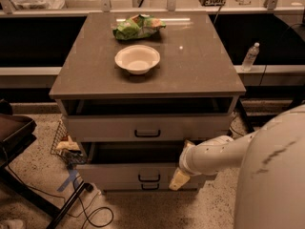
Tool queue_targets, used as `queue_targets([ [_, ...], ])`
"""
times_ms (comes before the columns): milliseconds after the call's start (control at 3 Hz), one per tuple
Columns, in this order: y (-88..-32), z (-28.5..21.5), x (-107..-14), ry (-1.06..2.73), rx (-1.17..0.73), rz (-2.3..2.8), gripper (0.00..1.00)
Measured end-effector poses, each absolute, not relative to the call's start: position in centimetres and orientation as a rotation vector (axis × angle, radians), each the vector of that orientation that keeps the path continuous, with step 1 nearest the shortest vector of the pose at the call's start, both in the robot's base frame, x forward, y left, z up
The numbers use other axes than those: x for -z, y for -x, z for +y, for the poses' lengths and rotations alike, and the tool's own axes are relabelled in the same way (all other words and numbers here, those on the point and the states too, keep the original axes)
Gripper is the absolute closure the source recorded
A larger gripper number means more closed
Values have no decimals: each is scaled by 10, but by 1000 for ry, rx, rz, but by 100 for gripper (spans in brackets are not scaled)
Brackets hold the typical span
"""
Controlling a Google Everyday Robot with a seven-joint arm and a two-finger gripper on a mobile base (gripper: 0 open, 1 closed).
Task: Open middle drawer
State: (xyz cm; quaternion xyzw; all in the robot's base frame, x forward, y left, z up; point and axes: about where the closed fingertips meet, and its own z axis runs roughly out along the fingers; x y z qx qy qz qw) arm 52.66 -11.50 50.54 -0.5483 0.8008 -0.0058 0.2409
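I expect the middle drawer to slide out and show an empty inside when I pull, because the dark part of the inside above the middle drawer's front (124,153) looks plain and clear.
The cabinet's middle drawer (119,174) has a light-grey front with a small dark bar handle (149,177). It stands pulled out a little, and a dark strip of its inside shows above the front. My gripper (179,176) reaches in from the right on a white arm. It is at the right part of the middle drawer's front, right of the handle. The top drawer (105,127), with the tallest front, also stands slightly out. Of the bottom drawer, only a thin strip of the front shows with the handle (149,186), just under the middle one.
On the cabinet top (200,66) sit a white bowl (137,58) and a green bag (138,26). A water bottle (249,57) stands at the right. A wire basket (66,144), a dark chair (12,135) and floor cables (90,209) lie at the left.
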Motion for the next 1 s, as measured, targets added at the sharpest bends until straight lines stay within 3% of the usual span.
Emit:
queue_targets([
  [667, -528, -99, -458, 1625, -46, 2216, 3],
  [1000, -524, -97, -441, 1669, -79, 2236, 25],
])
